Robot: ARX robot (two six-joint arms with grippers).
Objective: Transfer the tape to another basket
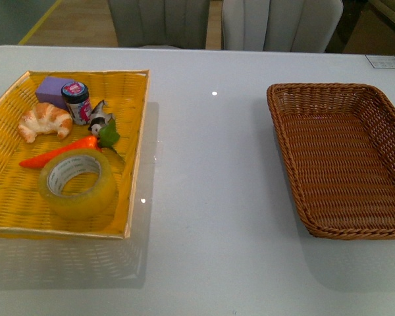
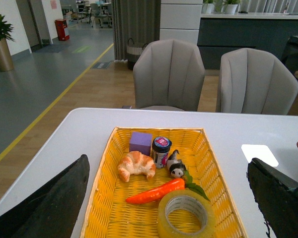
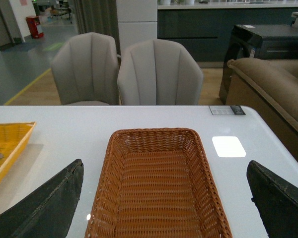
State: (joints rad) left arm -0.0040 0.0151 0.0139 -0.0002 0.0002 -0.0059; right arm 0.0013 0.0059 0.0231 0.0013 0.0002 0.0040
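Note:
The carrot's tip and leaf are free of the tape, so I expect the tape to come up by itself when I raise it and leave the carrot behind.
The yellowish tape roll lies flat at the near end of the flat yellow tray on the left; it also shows in the left wrist view. The dark brown wicker basket stands empty on the right, and shows in the lower middle of the right wrist view. Neither arm shows in the front view. My left gripper is open and empty, above and short of the tape, fingers spread either side of the tray. My right gripper is open and empty above the brown basket's near end.
In the yellow tray lie a carrot, a croissant, a small jar, a purple block and a panda figure. Two grey chairs stand behind the white table.

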